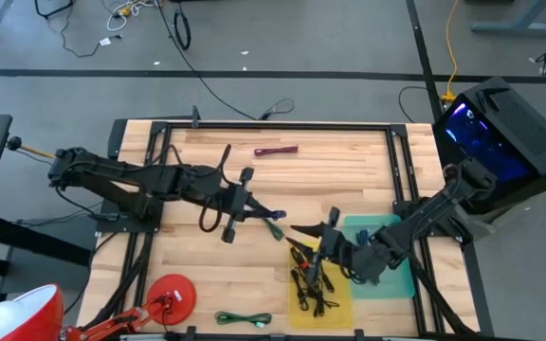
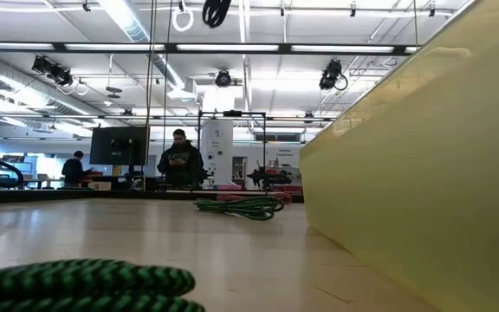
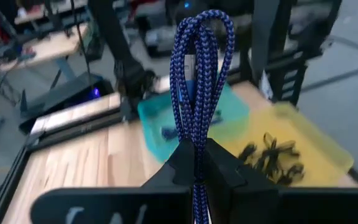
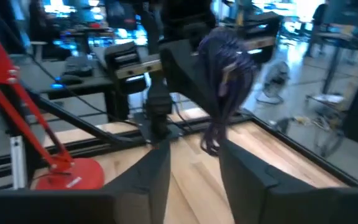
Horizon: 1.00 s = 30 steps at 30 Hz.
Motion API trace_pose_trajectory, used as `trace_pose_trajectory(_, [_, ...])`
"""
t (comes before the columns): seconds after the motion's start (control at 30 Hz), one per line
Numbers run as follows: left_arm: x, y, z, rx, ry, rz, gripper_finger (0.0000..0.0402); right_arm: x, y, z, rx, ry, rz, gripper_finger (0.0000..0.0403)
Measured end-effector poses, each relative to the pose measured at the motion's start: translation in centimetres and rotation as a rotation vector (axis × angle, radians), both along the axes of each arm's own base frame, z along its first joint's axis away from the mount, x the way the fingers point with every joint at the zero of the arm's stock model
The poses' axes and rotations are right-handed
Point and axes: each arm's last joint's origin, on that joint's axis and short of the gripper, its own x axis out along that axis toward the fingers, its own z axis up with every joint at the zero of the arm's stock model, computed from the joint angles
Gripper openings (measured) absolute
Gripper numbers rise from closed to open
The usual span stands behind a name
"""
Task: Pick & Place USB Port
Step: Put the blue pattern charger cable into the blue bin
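Observation:
My right gripper should take the blue-purple cable by its looped end [image 1: 280, 214] and lay it on the teal tray [image 1: 396, 286], since that lies far from my left gripper.
My left gripper [image 1: 263, 211] hovers over the table's middle, shut on a blue-purple braided USB cable [image 3: 199, 74] folded into a bundle. The right wrist view shows that cable [image 4: 224, 74] hanging below the left gripper. My right gripper [image 4: 194, 171] is open and touches nothing; in the high view the right gripper [image 1: 303, 232] sits just left of the teal tray [image 1: 391, 275], above the yellow tray's far end. A green cable [image 1: 275, 227] lies on the wood between the two grippers. The teal tray [image 3: 229, 109] holds another blue cable [image 3: 166, 132]. My left gripper pinches the folded blue-purple cable between its two fingers [image 3: 222, 165], across several strands of the bundle [image 3: 196, 146]. The looped end [image 3: 202, 28] sticks out past the fingertips. The cable is lifted clear of the table, and the rest hangs free below the fingers [image 4: 211, 140].
A yellow tray [image 1: 335, 305] at the near edge holds several black cables [image 1: 311, 279]. A maroon cable [image 1: 276, 150] lies near the far edge, a second green cable [image 1: 243, 319] and a red lamp base [image 1: 172, 296] at the near edge. A person [image 2: 180, 165] stands beyond the table.

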Motion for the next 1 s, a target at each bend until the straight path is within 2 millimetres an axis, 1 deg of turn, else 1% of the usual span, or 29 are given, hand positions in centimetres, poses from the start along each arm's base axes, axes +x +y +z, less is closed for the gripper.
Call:
trace_pose_trajectory(0.2, [0.1,-0.3,0.7,-0.037,-0.072,-0.088,0.0017,1.3,-1.7,0.2,-0.005,-0.011,0.020,0.0184])
trace_pose_trajectory(0.37, [0.1,-0.3,0.9,-0.048,-0.089,-0.100,0.0017,2.1,-2.9,0.8,-0.018,-0.046,0.037,0.0209])
trace_pose_trajectory(0.53, [0.3,-0.4,0.7,-0.064,-0.076,-0.099,0.0017,2.5,-3.4,1.7,-0.058,-0.104,0.076,0.0221])
trace_pose_trajectory(0.67, [0.8,-0.5,0.3,-0.068,-0.061,-0.103,0.0017,2.7,-3.8,1.9,-0.081,-0.119,0.078,0.0218])
trace_pose_trajectory(0.73, [1.0,-0.5,0.0,-0.068,-0.053,-0.102,0.0017,2.7,-3.8,1.9,-0.081,-0.120,0.077,0.0204])
trace_pose_trajectory(0.8, [1.1,-0.5,-0.2,-0.070,-0.045,-0.099,0.0018,2.7,-3.9,1.9,-0.076,-0.118,0.076,0.0172])
trace_pose_trajectory(0.87, [1.1,-0.5,-0.2,-0.071,-0.044,-0.097,0.0034,2.7,-3.9,1.8,-0.080,-0.114,0.079,0.0116])
trace_pose_trajectory(0.93, [1.1,-0.5,-0.2,-0.071,-0.044,-0.096,0.0060,2.7,-3.9,1.8,-0.094,-0.109,0.081,0.0045])
trace_pose_trajectory(0.97, [1.2,-0.5,-0.2,-0.076,-0.044,-0.095,0.0073,2.7,-3.9,1.9,-0.106,-0.107,0.081,0.0028])
trace_pose_trajectory(1.0, [1.2,-0.5,-0.1,-0.086,-0.046,-0.093,0.0085,2.7,-3.9,1.9,-0.111,-0.108,0.078,0.0024])
